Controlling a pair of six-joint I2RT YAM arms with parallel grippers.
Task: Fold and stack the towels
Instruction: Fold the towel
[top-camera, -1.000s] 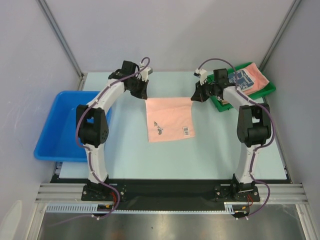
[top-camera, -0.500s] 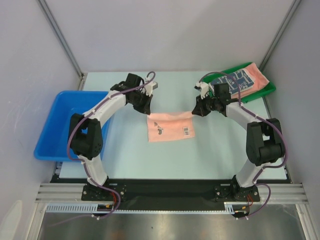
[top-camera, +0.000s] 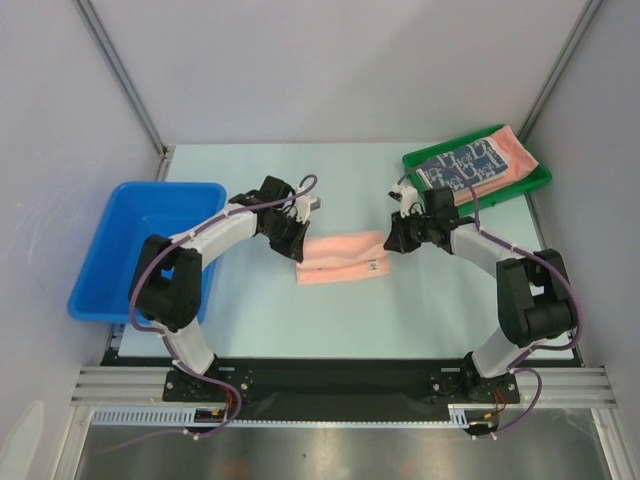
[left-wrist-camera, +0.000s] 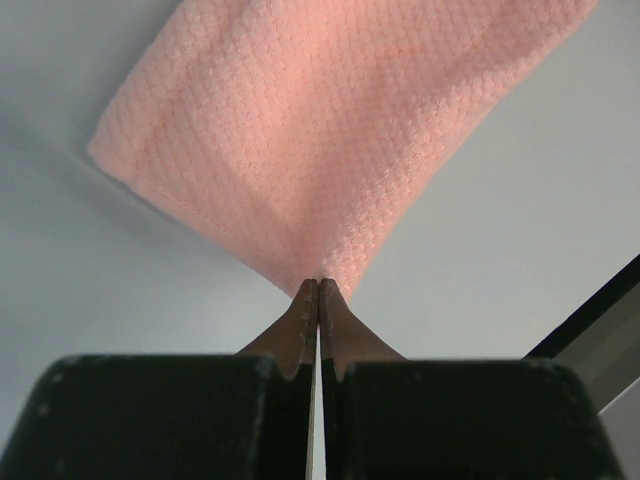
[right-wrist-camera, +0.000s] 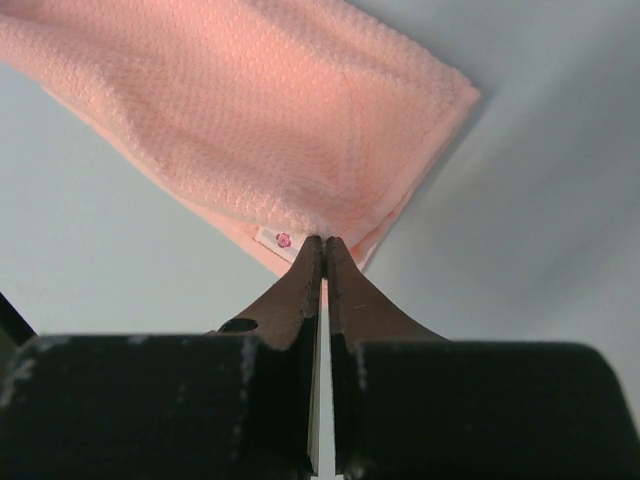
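Note:
The held edge (top-camera: 342, 263) goes along the towel's near edge (top-camera: 345, 279), so my right gripper should keep pulling the held edge across the white label until the two edges meet.
A salmon-pink towel (top-camera: 342, 258) is being folded in half on the table's middle, its held edge still in the air. My left gripper (top-camera: 297, 247) is shut on its far-left corner; the left wrist view shows the towel (left-wrist-camera: 330, 130) pinched at the fingertips (left-wrist-camera: 318, 285). My right gripper (top-camera: 391, 240) is shut on its far-right corner; the right wrist view shows the towel (right-wrist-camera: 260, 120) with a small white label (right-wrist-camera: 280, 240) at the pinch (right-wrist-camera: 323, 242). A dark blue white-patterned towel (top-camera: 463, 163) lies on a salmon-pink one (top-camera: 512, 152) in the green tray (top-camera: 440, 197).
A blue bin (top-camera: 120, 250) stands at the left edge of the table. The green tray sits at the far right corner. Grey walls enclose the table on three sides.
Both grippers have carried the towel's far edge toward me, folding it over the near half. The towel now shows as a narrow band instead of a square.

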